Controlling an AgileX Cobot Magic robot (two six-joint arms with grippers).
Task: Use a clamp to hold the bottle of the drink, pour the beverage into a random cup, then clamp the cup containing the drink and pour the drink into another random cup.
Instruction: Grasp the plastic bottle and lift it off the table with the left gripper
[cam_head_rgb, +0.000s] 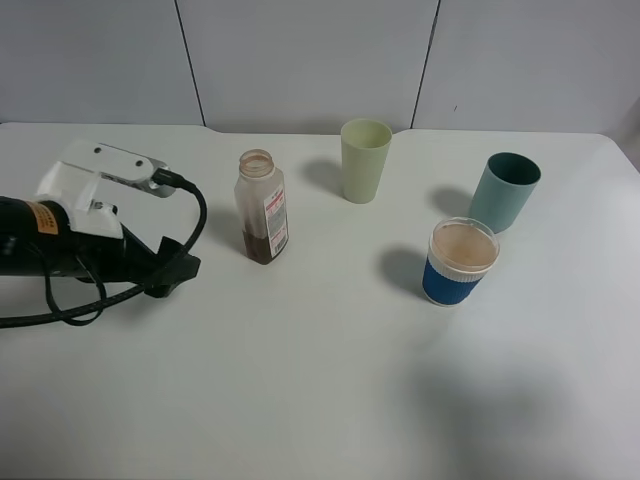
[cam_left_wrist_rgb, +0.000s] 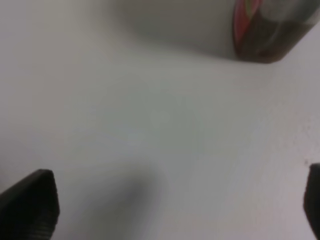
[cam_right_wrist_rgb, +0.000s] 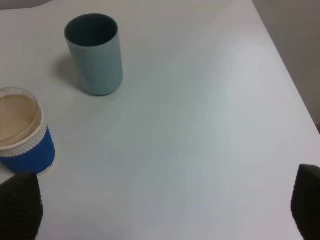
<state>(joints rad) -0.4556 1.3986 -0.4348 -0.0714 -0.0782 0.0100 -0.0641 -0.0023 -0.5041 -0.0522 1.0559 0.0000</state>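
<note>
My left gripper should go on moving toward the bottle's body (cam_head_rgb: 262, 208) with its fingers open, because the way to the upright clear bottle is open, before it closes once the fingers are on both sides of it.
The uncapped clear bottle (cam_head_rgb: 262, 207) stands upright left of centre with a little brown drink in its bottom. A pale green cup (cam_head_rgb: 365, 160) stands behind it to the right. A teal cup (cam_head_rgb: 504, 192) and a blue cup with a white rim (cam_head_rgb: 460, 262) stand on the right. The blue cup's inside looks tan; I cannot tell whether that is liquid. My left gripper (cam_head_rgb: 176, 268) is low above the table left of the bottle, open and empty. In the left wrist view the left gripper (cam_left_wrist_rgb: 172, 210) is apart from the bottle's base (cam_left_wrist_rgb: 265, 30). My right gripper (cam_right_wrist_rgb: 162, 205) is open above the table near the blue cup (cam_right_wrist_rgb: 22, 132) and the teal cup (cam_right_wrist_rgb: 95, 55). It does not show in the exterior high view.
The left arm's white body and black cables (cam_head_rgb: 90, 190) lie across the table's left side. The white table (cam_head_rgb: 300, 380) meets a grey wall at the back. The table's right edge (cam_right_wrist_rgb: 295, 85) shows in the right wrist view.
</note>
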